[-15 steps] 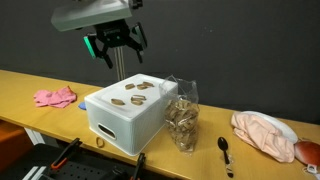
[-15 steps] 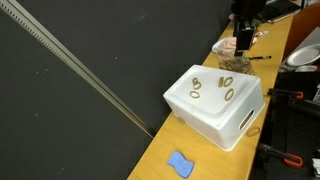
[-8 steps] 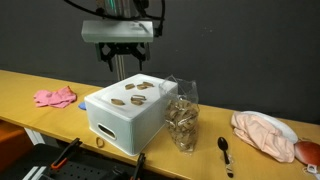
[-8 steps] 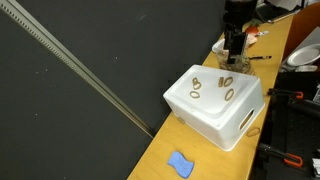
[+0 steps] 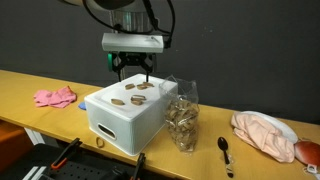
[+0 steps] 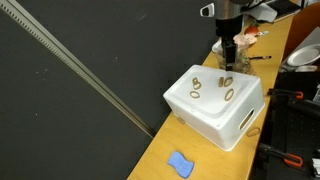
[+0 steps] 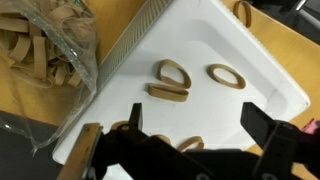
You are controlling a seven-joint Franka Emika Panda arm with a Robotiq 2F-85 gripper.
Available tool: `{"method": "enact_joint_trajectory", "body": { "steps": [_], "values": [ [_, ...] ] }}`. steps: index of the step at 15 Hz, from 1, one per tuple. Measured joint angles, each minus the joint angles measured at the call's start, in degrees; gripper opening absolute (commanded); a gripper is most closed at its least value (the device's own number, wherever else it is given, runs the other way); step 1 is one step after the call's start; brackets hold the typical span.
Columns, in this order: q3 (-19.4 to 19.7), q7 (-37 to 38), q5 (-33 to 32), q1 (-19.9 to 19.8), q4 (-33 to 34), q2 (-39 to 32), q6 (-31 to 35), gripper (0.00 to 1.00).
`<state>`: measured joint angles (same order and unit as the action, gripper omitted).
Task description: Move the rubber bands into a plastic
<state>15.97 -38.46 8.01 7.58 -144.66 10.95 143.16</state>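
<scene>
Two rubber bands (image 7: 171,83) lie close together within the width of the robot's open fingers, so the gripper should go on moving down toward the white lid (image 7: 152,109) until it can close there.
Several tan rubber bands (image 5: 137,87) lie loose on the flat top of the white box (image 5: 120,122); they also show in an exterior view (image 6: 227,90) and in the wrist view (image 7: 172,82). The clear crinkly plastic bag (image 5: 182,118) stands upright against the box's side and holds many more bands; it shows in the wrist view (image 7: 45,45) too. My gripper (image 5: 130,66) hangs open and empty just above the box top, over the bands. In the wrist view its fingers (image 7: 200,125) straddle bare lid and a couple of bands near the lower edge.
A black spoon (image 5: 225,150) lies on the wooden table (image 5: 30,85) beyond the bag. A peach cloth (image 5: 265,133) and a pink cloth (image 5: 55,97) lie at either end. A blue object (image 6: 180,163) lies by the box. One band (image 7: 240,10) lies off the box.
My gripper has moved sideways and down from high beside the box to just above the bands on its top. The bands, the box and the bag have not moved.
</scene>
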Motion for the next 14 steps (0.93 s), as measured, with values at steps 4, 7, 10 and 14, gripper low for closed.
{"method": "enact_joint_trajectory", "body": {
  "steps": [4,7,10,14],
  "values": [
    [-4.2,2.8,-3.4,-3.5,3.6,-7.1,0.0,1.00],
    [-7.0,4.6,-5.6,-4.7,3.9,-8.9,0.0,1.00],
    [-8.5,4.6,-6.5,-5.0,3.4,-9.4,1.3,1.00],
    [-9.6,4.4,-6.6,-5.2,2.7,-10.7,3.9,1.00]
  ]
}}
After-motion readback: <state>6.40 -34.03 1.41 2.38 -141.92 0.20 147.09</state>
